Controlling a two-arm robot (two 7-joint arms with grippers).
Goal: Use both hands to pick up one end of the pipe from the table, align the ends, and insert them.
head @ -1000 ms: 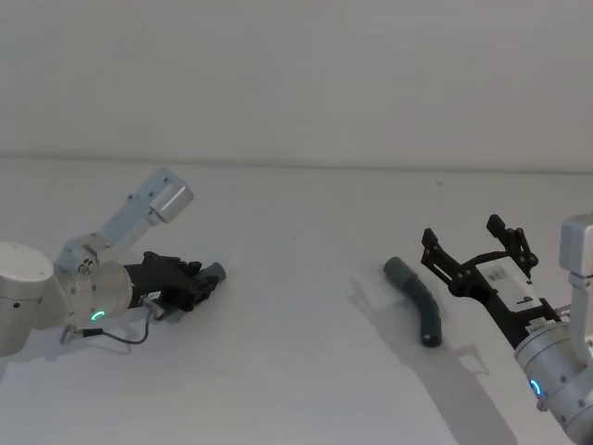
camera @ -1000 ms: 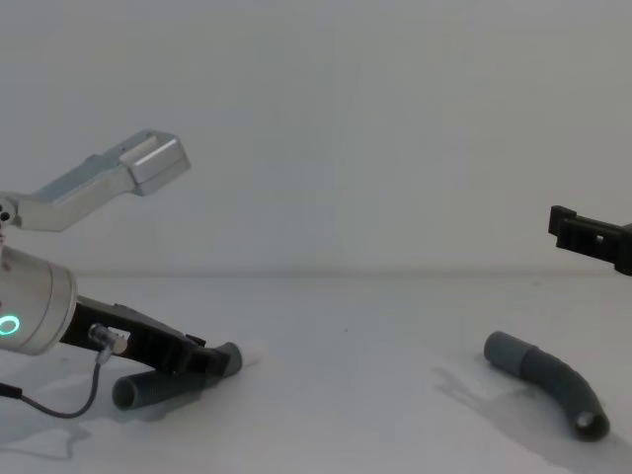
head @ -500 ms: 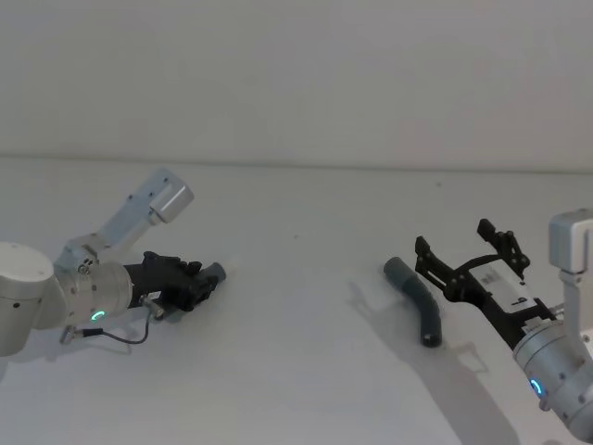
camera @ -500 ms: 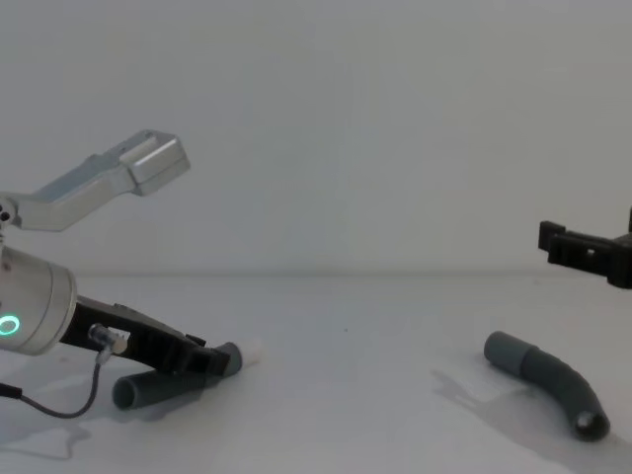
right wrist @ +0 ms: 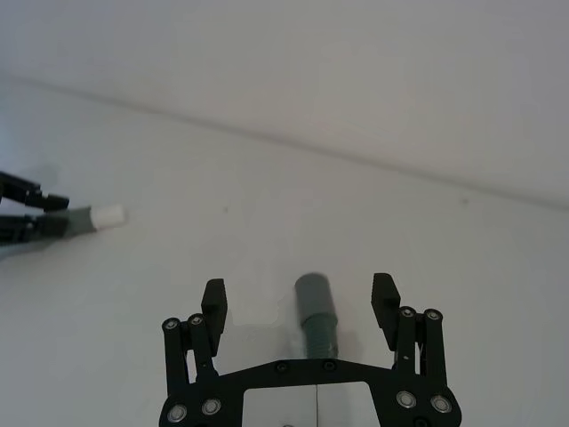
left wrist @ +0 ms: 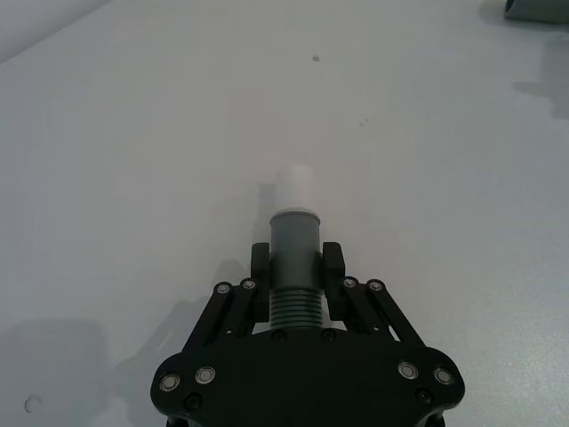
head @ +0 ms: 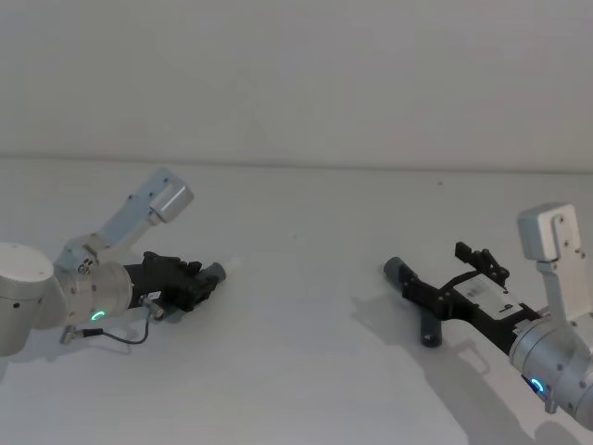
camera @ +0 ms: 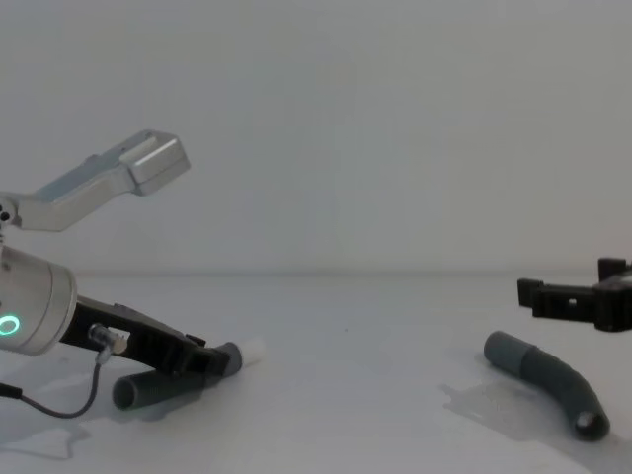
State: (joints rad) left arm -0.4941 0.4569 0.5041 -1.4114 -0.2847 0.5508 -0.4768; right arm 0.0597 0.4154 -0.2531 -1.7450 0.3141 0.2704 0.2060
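Note:
I see that the white pipe tip looks thinner than the curved pipe piece's cuff (camera: pixel 509 352), so I expect the cuff to slide over the white tip when I push the two together.
My left gripper (head: pixel 199 283) lies low on the white table (head: pixel 296 380), shut on one ribbed dark grey pipe piece (left wrist: pixel 293 298). That piece's grey cuff and white-tipped end (left wrist: pixel 296 181) stick out past the fingers, and its open back end (camera: pixel 128 393) rests on the table. The other pipe piece (camera: pixel 553 380) lies curved on the table at the right. My right gripper (head: pixel 443 269) is open and hangs just above it. In the right wrist view its cuff (right wrist: pixel 314 298) sits between the spread fingers of the right gripper (right wrist: pixel 299 290).
A thin black cable (head: pixel 125 338) loops on the table beside my left wrist. A pale wall (head: pixel 296 74) rises behind the table's far edge. Bare table (camera: pixel 346 395) separates the two pipe pieces.
My right gripper has come down and moved left, from beside the right pipe piece to straddling it from above. The left gripper and its piece have not moved.

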